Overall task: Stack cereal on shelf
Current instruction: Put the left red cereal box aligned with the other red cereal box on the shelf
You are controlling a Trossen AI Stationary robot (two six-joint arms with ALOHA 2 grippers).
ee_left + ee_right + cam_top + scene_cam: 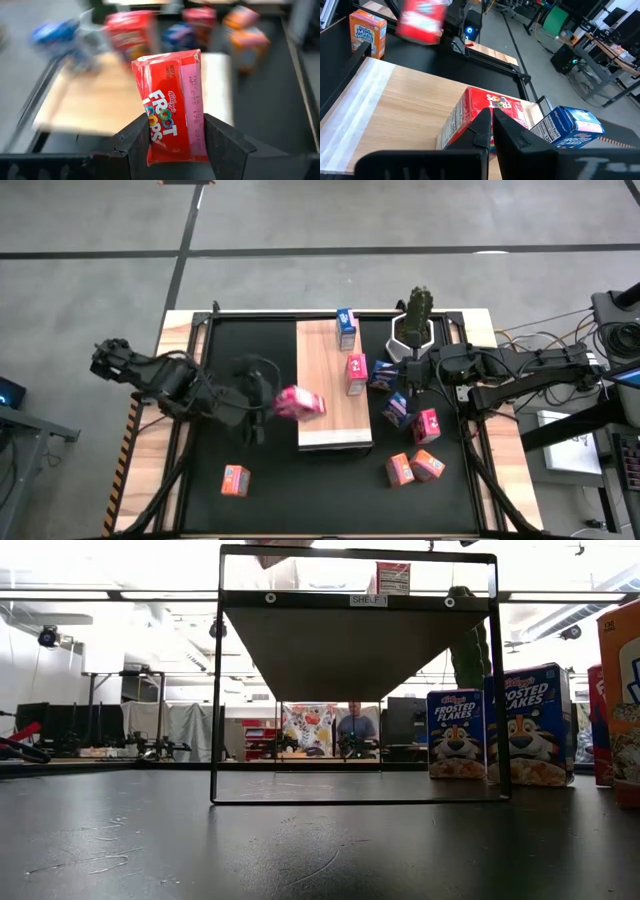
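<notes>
The Froot Loops box [300,403] is held crosswise to the red box on the shelf by my left gripper, so I should set it down [312,379] and turn it with closed fingers.
The shelf [325,395] is a light wood board raised on a black frame mid-table. A blue cereal box [346,328] and a red one [356,373] stand on it. My left gripper [285,402] reaches in from the left, shut on a red Froot Loops box [172,112] at the shelf's left edge, near its front end. My right gripper [490,132] hovers shut at the shelf's right side, pointing at the red box [490,112]. The high view shows it apart from that box. My left gripper pinches the Froot Loops box's lower end [170,147] between its two fingers [135,142], one on each side. The fingers come from the table's left, slanting down. The box sticks out beyond the fingertips, tilted and lifted clear of shelf and mat.
Right of the shelf, on the black mat, are two blue boxes [397,408], a red one [427,425] and two orange ones [412,468]. Another orange box [235,480] stands near left. A potted cactus [415,320] is at the far right. One person is in the room behind.
</notes>
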